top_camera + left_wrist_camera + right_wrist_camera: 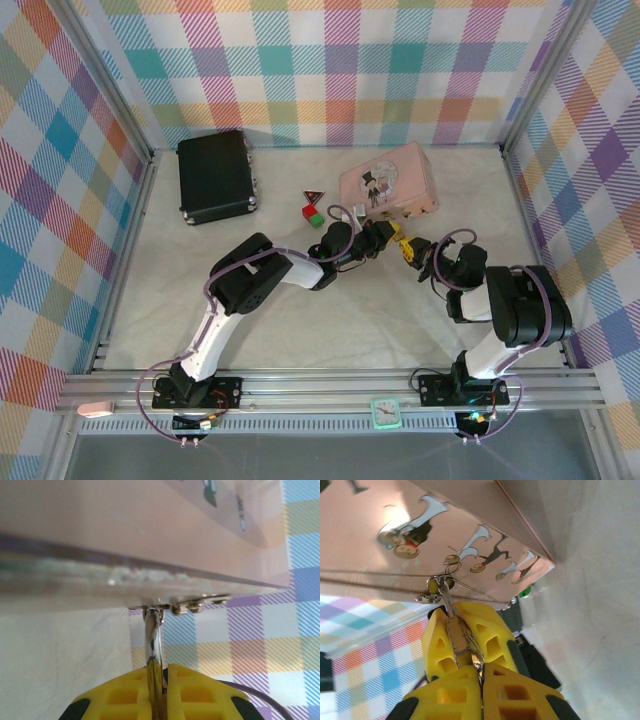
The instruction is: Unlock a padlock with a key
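Next, my gripper eases the padlock [153, 632] back until the pink box [385, 186] lies level, because the box is tilted as my left gripper pulls the box's hasp through the padlock.
The pink box [390, 178] stands at the back of the table, and both grippers meet at its front edge. The brass padlock [456, 634] hangs by its silver shackle [444, 596] from the box's hasp [435, 586]. My left gripper [383, 238] [159, 680] is shut on the padlock body, and its shackle [152, 635] rises to the box's edge. My right gripper [412, 252] [481, 680] is shut on the tiny metal key [477, 663], whose tip sits at the bottom of the padlock. Most of the key is hidden between the fingers.
A black case [215, 175] lies at the back left. Small red and green blocks [312, 214] and a red triangular piece [314, 196] sit left of the pink box. Plaid walls enclose the table on three sides.
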